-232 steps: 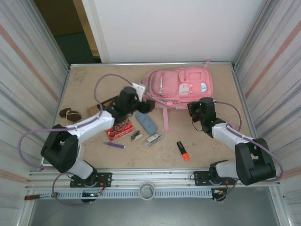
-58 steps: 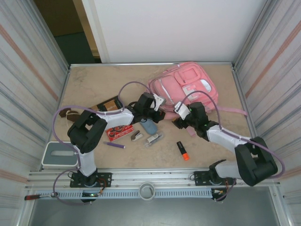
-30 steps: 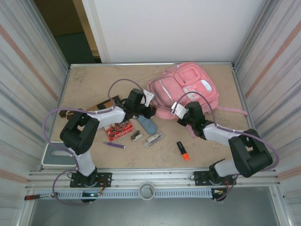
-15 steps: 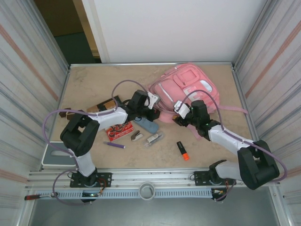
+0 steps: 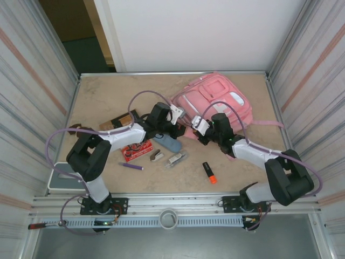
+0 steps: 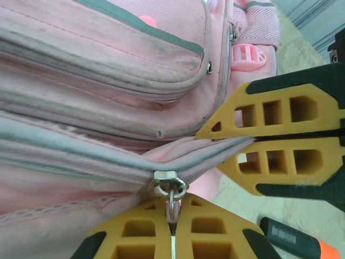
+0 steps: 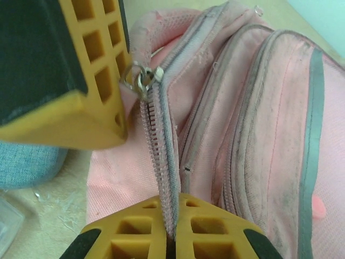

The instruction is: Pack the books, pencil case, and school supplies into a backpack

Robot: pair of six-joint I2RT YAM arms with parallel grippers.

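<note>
My right gripper is holding on close to the metal zipper pull [image 6: 167,181], where the zipper bends, so next my left gripper pulls the zipper pull away along the zipper edge [image 6: 70,151].
The pink backpack [image 5: 215,102] lies at the back right with its zipper edge toward the arms. My left gripper [image 5: 181,128] [image 6: 172,215] is shut on the metal zipper pull [image 6: 170,189] [image 7: 139,79]. Right beside it, my right gripper [image 5: 195,131] [image 7: 171,233] is shut on the zipper tape of the backpack [image 7: 161,162]. The blue-grey pencil case [image 5: 168,143] lies just under the left wrist. The red book [image 5: 136,150], the dark book [image 5: 123,119], the purple pen [image 5: 131,166], the stapler-like piece [image 5: 157,156], the clear clip [image 5: 176,158] and the orange highlighter [image 5: 209,172] lie on the table.
A white tray [image 5: 58,177] sits at the near left edge. A brown-and-white lump [image 5: 78,129] lies by the left wall. Corrugated walls close in both sides. A pink strap [image 5: 264,124] trails right from the backpack. Purple cables arch over both arms.
My right gripper has shifted left along the backpack's near edge, closer to the left gripper, and now pinches the zipper tape. The left arm has moved across and down, and its gripper has closed.
</note>
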